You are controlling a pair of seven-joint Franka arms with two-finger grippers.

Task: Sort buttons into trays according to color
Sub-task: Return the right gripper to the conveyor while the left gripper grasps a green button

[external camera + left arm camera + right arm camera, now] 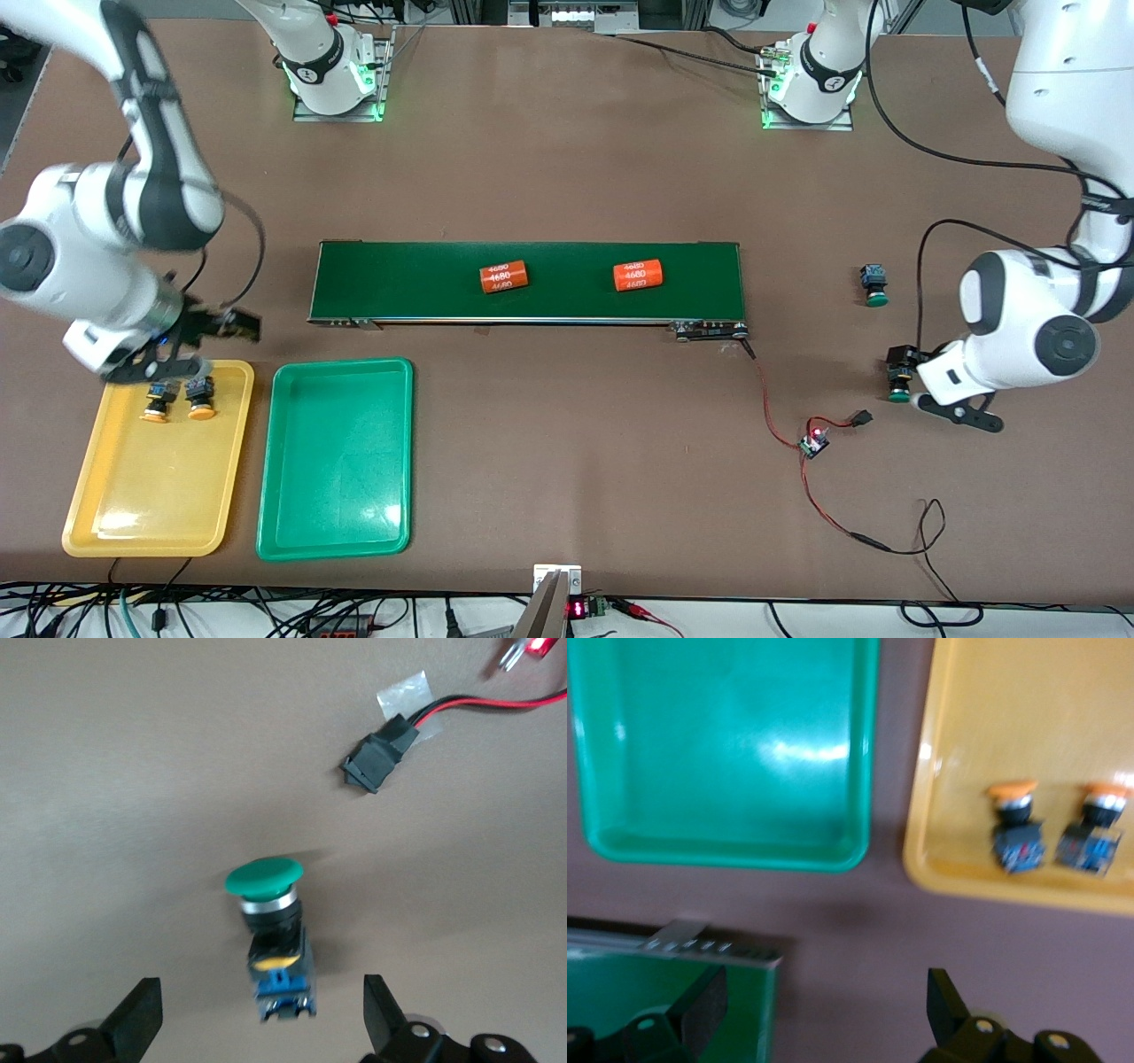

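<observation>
My right gripper and the green tray are both far from the green-capped button, so next my left gripper puts the button on the conveyor belt first.
Two orange-capped buttons lie side by side in the yellow tray, near its edge toward the robots; they also show in the right wrist view. The green tray beside it holds nothing. My right gripper hangs open and empty over the tray's edge. At the left arm's end, a green-capped button lies on its side between the open fingers of my left gripper, untouched. A second green-capped button lies farther from the front camera.
A dark-green conveyor belt crosses the middle of the table, carrying two orange cylinders. Red and black wires with a small circuit board and a black connector lie close to the left gripper.
</observation>
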